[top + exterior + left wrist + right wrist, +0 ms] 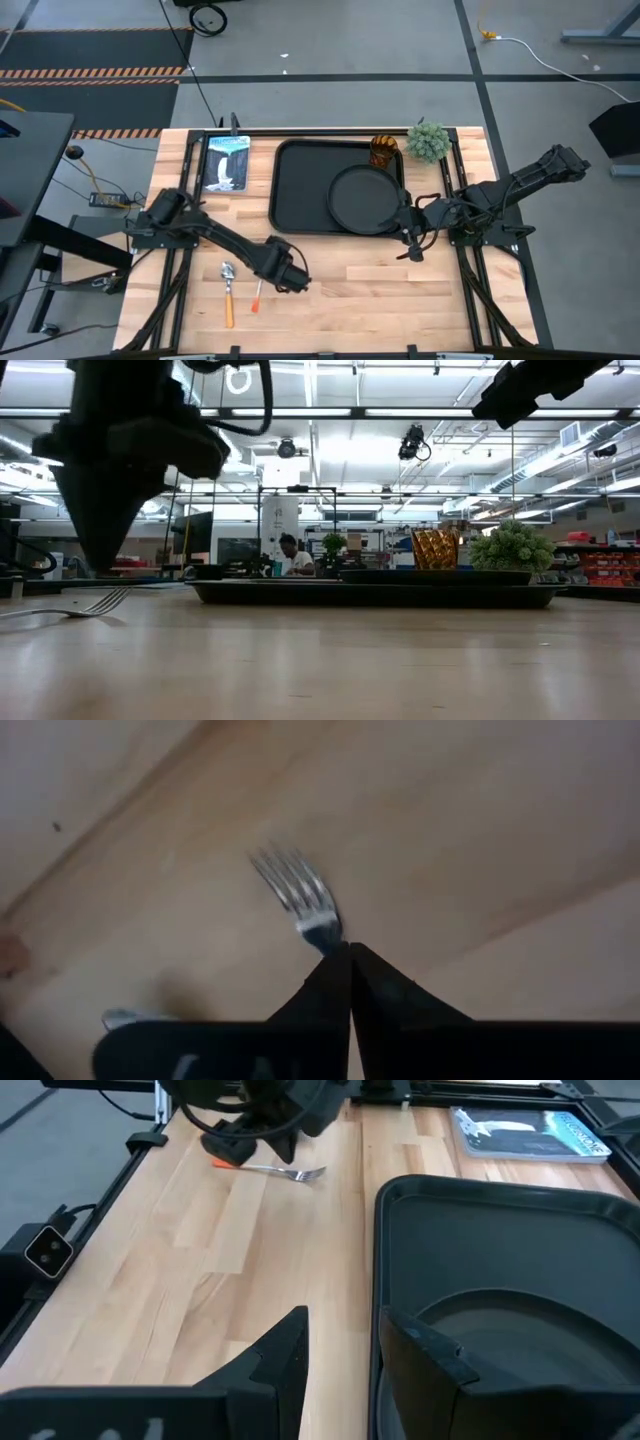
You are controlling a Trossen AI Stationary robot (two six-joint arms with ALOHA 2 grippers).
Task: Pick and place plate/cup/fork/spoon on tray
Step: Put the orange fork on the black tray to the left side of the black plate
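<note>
I should open my left gripper's fingers, because the gripper is shut above the slanted fork (pixel 302 898). I should then turn it in line with the fork and close it low on the fork's neck (pixel 260 287).
The fork (pixel 258 294) lies on the bare wood at the near left, tines toward the far edge; it also shows in the low view (pixel 95 603) and the right wrist view (pixel 290 1172). My left gripper (pixel 298 282) is shut and stands just right of and above it. In the left wrist view the fork's neck (pixel 322 932) runs in behind the shut fingertips (pixel 350 960). The spoon (pixel 228 290) lies left of the fork. The plate (pixel 365 198) lies in the tray (pixel 295 190). The cup (pixel 384 150) stands in the tray's far right corner. My right gripper (pixel 345 1342) is open and empty by the tray's near right corner.
A small green potted plant (pixel 428 142) stands right of the cup, off the tray. A book with a blue picture cover (pixel 226 162) lies left of the tray. Bare wood stretches along the table's near side between the two grippers.
</note>
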